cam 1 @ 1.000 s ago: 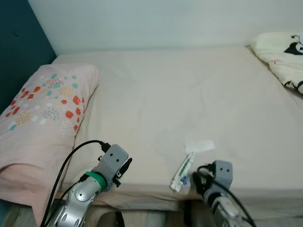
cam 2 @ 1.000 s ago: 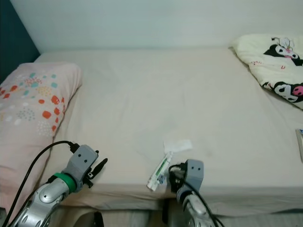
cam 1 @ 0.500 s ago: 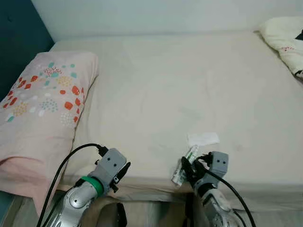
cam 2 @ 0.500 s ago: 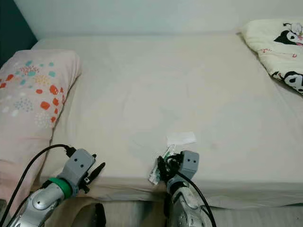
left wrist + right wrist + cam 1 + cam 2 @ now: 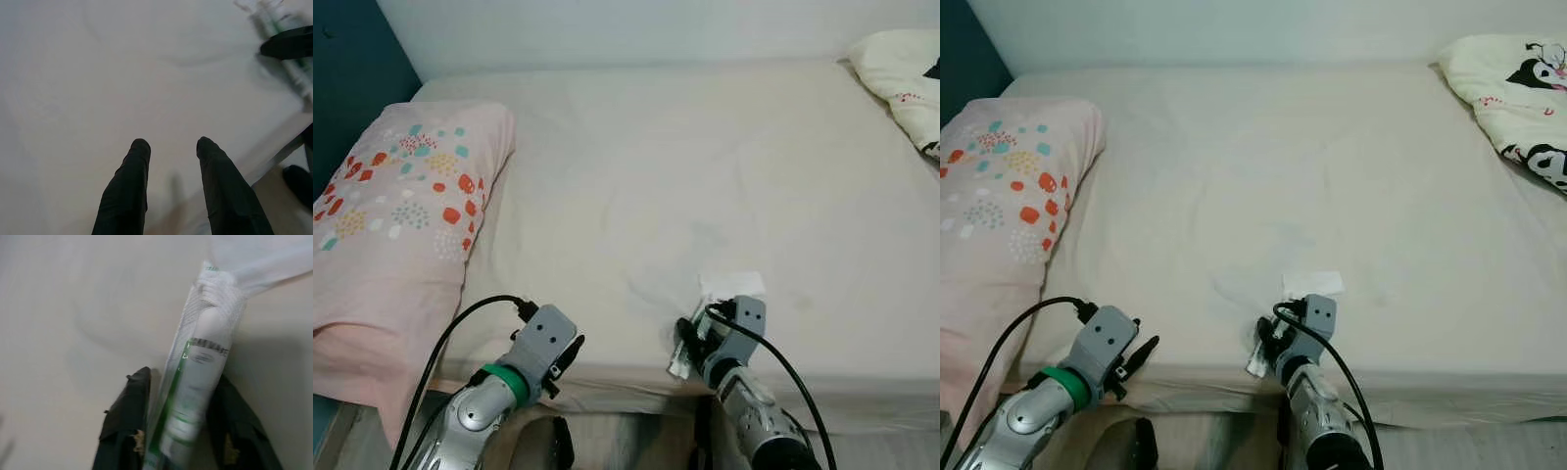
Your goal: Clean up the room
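I expect the white wrapper [image 5: 201,364] to stand up straight from my right gripper when I lift it, because it is rolled lengthwise into a narrow tube [image 5: 188,404].
A slim green-and-white tube in a clear wrapper [image 5: 198,382] lies at the front edge of the cream bed [image 5: 685,166]; one end of it [image 5: 679,364] pokes out beside my right wrist. My right gripper [image 5: 182,377] is open, and its two black fingers [image 5: 128,423] stand on either side of the wrapper, close against it. A small white scrap of paper [image 5: 732,285] rests just beyond the tube. Farther left along the bed's edge, my left gripper [image 5: 171,144] hovers open over bare sheet with nothing between its fingers.
A pink pillow with coloured dots [image 5: 401,215] covers the bed's left side. A cream cartoon-print pillow lies at the far right corner. A dark blue headboard [image 5: 342,78] rises on the left, and floor shows below the mattress edge.
My right gripper has reached forward along the bed's front edge and now straddles the wrapped tube. The left arm has hardly moved. The camera has shifted a little.
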